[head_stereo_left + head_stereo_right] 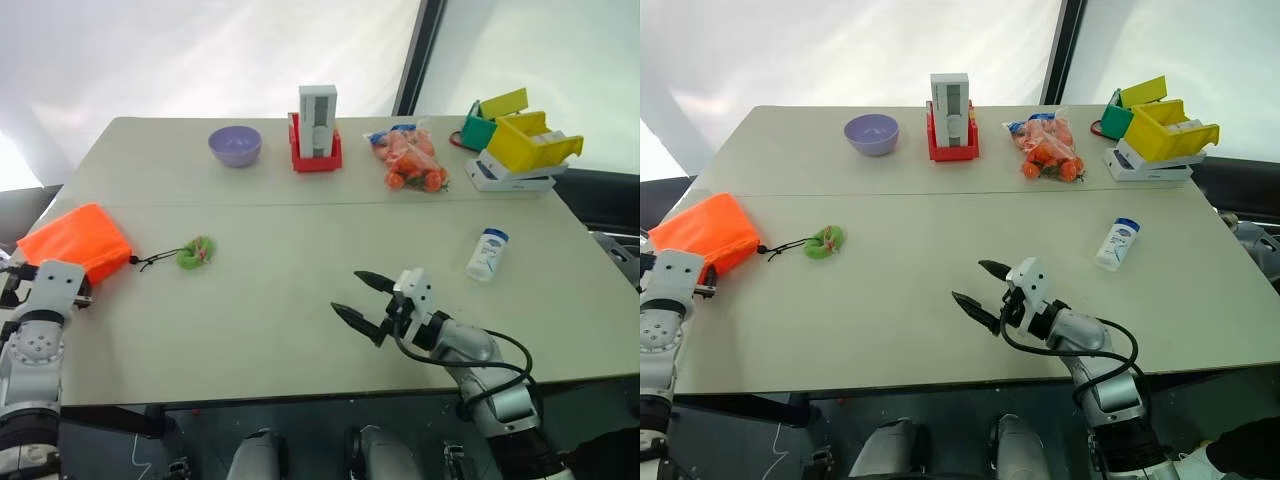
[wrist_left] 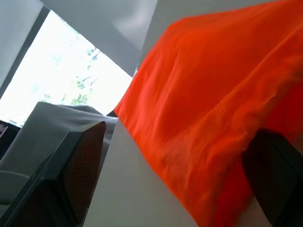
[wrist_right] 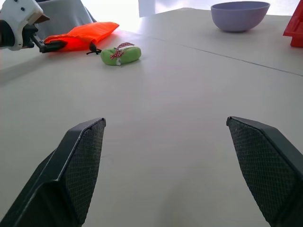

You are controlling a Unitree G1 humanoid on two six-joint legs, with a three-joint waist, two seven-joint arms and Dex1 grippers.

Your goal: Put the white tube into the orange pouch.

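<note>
The black cord point(image 1: 157, 258) joins the orange pouch's corner to the green tuft point(image 1: 196, 253), so the tuft will trail along when I carry the pouch.
The orange pouch point(image 1: 78, 240) lies at the table's left edge, its black cord running to a green tuft point(image 1: 196, 252). My left gripper point(image 2: 177, 135) is open right at the pouch's near end, with the orange fabric spread between and beyond its fingers point(image 2: 71, 175). The white tube point(image 1: 487, 254), blue-capped, lies on its side at the right of the table. My right gripper point(image 1: 347, 291) hovers open and holding nothing over the front middle of the table, pointing left toward the tuft point(image 3: 120, 53), well to the left of the tube.
Along the back stand a purple bowl point(image 1: 235, 145), a white-grey box in a red base point(image 1: 317, 125), a clear bag of orange pieces point(image 1: 410, 160) and yellow and green boxes point(image 1: 525, 140). The table's front edge point(image 1: 300, 395) runs just below my right arm.
</note>
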